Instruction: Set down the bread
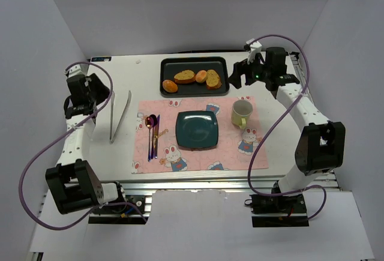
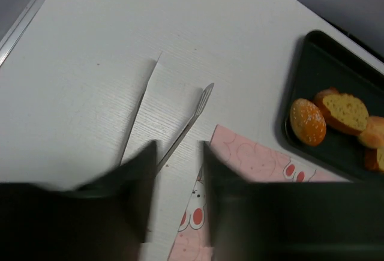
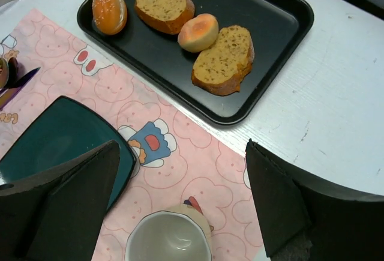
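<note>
The robot's left gripper should pick up the metal tongs (image 1: 123,116) and bring them to the black tray (image 1: 194,75), because the tongs lie beside the mat, far from the robot's right gripper.
The bread (image 1: 213,79), the longest oval toasted slice, lies at the right end of the black tray (image 1: 223,65) at the back of the table; it also shows in the right wrist view (image 3: 223,60). A shorter slice (image 3: 163,8) and two small round rolls (image 3: 109,11) lie beside it. The teal plate (image 1: 197,129) sits bare on the pink placemat. My right gripper (image 1: 239,73) is open wide and empty, held above the mat between tray and mug (image 3: 181,147). My left gripper (image 1: 98,89) is open and empty above the metal tongs (image 2: 180,130).
A beige mug (image 1: 241,113) stands right of the plate, under my right gripper (image 3: 170,237). A spoon and a knife (image 1: 153,130) lie on the placemat (image 1: 234,159) left of the plate. The tongs (image 1: 119,116) lie on the white table left of the mat.
</note>
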Controlling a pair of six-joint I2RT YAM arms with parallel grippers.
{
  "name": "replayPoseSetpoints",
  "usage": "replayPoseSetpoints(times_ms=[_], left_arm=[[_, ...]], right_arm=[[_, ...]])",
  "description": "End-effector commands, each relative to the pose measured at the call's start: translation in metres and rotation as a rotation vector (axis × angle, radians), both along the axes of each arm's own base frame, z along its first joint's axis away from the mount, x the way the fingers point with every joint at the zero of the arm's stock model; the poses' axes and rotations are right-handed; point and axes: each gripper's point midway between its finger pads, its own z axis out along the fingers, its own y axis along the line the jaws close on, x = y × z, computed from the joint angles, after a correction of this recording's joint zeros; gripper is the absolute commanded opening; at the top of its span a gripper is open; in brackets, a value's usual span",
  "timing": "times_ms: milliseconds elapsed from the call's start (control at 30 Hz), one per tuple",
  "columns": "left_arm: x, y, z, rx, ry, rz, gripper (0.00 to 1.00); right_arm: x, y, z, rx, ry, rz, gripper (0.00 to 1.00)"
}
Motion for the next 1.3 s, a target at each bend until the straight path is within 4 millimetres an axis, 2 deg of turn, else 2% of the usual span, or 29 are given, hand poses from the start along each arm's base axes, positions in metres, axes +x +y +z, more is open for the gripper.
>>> replayPoseSetpoints(times_ms=[0, 33, 67, 100, 133, 167, 200, 233, 267, 300, 333, 367, 400, 467, 567, 600, 633, 767, 833, 1000, 1067, 1100, 1133, 1200, 1233, 1267], left_arm=[[0.006, -0.021, 0.015, -0.065, -0.079, -0.097, 0.17], [0.005, -0.021, 0.006, -0.053, -0.042, -0.110, 0.00], [-0.003, -0.022, -0.008, -0.019, 0.028, -0.143, 0.00], [-0.006, -0.020, -0.018, -0.002, 0.072, -0.158, 0.00], [-0.015, -0.024, -0.042, -0.003, 0.167, -0.195, 0.00], [-0.018, -0.024, -0.050, 0.043, 0.214, -0.250, 0.03], [-0.022, -0.023, -0.060, 0.051, 0.259, -0.261, 0.19], [-0.027, -0.024, -0.072, 0.085, 0.314, -0.291, 0.85], [-0.028, -0.022, -0.076, 0.119, 0.331, -0.302, 0.98], [-0.030, -0.023, -0.081, 0.143, 0.342, -0.322, 0.98], [-0.026, -0.021, -0.079, 0.202, 0.328, -0.345, 0.98], [-0.024, -0.018, -0.079, 0.234, 0.325, -0.349, 0.98], [-0.025, -0.018, -0.083, 0.257, 0.328, -0.363, 0.98], [-0.018, -0.017, -0.086, 0.334, 0.318, -0.411, 0.98], [-0.014, -0.016, -0.108, 0.395, 0.379, -0.500, 0.98], [-0.013, -0.018, -0.123, 0.386, 0.416, -0.544, 0.98], [-0.009, -0.022, -0.127, 0.389, 0.415, -0.592, 0.98], [-0.001, -0.024, -0.154, 0.369, 0.476, -0.650, 0.98], [-0.004, -0.025, -0.170, 0.351, 0.529, -0.674, 0.98], [-0.009, -0.018, -0.185, 0.360, 0.594, -0.659, 0.88], [-0.021, -0.017, -0.198, 0.336, 0.655, -0.650, 0.70], [-0.021, -0.017, -0.198, 0.330, 0.657, -0.645, 0.70], [-0.025, -0.017, -0.201, 0.326, 0.671, -0.642, 0.56], [-0.032, -0.017, -0.207, 0.317, 0.682, -0.621, 0.43], [-0.033, -0.017, -0.207, 0.301, 0.680, -0.600, 0.32], [-0.033, -0.018, -0.205, 0.296, 0.671, -0.591, 0.28]], right_arm=[[-0.012, 0.002, 0.034, 0.021, -0.160, 0.146, 0.89], [-0.055, 0.025, 0.044, 0.084, -0.225, 0.456, 0.89], [-0.069, 0.027, 0.037, 0.012, -0.368, 0.617, 0.87], [-0.084, 0.030, 0.031, 0.029, -0.348, 0.674, 0.81], [-0.098, 0.043, 0.030, 0.062, -0.356, 0.754, 0.73], [-0.101, 0.049, 0.032, 0.060, -0.362, 0.783, 0.45], [-0.113, 0.060, 0.023, 0.050, -0.334, 0.839, 0.26], [-0.112, 0.064, 0.009, 0.019, -0.292, 0.848, 0.05], [-0.113, 0.069, 0.004, -0.003, -0.268, 0.860, 0.00], [-0.120, 0.079, 0.001, -0.013, -0.230, 0.882, 0.00], [-0.116, 0.081, -0.009, -0.049, -0.193, 0.866, 0.08], [-0.116, 0.084, -0.013, -0.062, -0.171, 0.860, 0.30], [-0.119, 0.090, -0.017, -0.073, -0.154, 0.862, 0.66], [-0.118, 0.092, -0.022, -0.091, -0.140, 0.846, 0.88], [-0.115, 0.092, -0.026, -0.088, -0.137, 0.801, 0.89], [-0.114, 0.092, -0.026, -0.089, -0.135, 0.792, 0.89], [-0.114, 0.091, -0.029, -0.095, -0.126, 0.779, 0.89], [-0.113, 0.086, -0.034, -0.116, -0.119, 0.756, 0.89], [-0.112, 0.083, -0.034, -0.130, -0.127, 0.743, 0.90], [-0.106, 0.074, -0.036, -0.132, -0.116, 0.710, 0.89], [-0.103, 0.071, -0.036, -0.132, -0.113, 0.697, 0.89], [-0.103, 0.071, -0.036, -0.131, -0.115, 0.697, 0.89], [-0.101, 0.069, -0.036, -0.131, -0.113, 0.690, 0.89], [-0.098, 0.068, -0.034, -0.128, -0.115, 0.681, 0.89], [-0.097, 0.067, -0.033, -0.129, -0.118, 0.680, 0.89], [-0.095, 0.065, -0.031, -0.129, -0.120, 0.671, 0.89]])
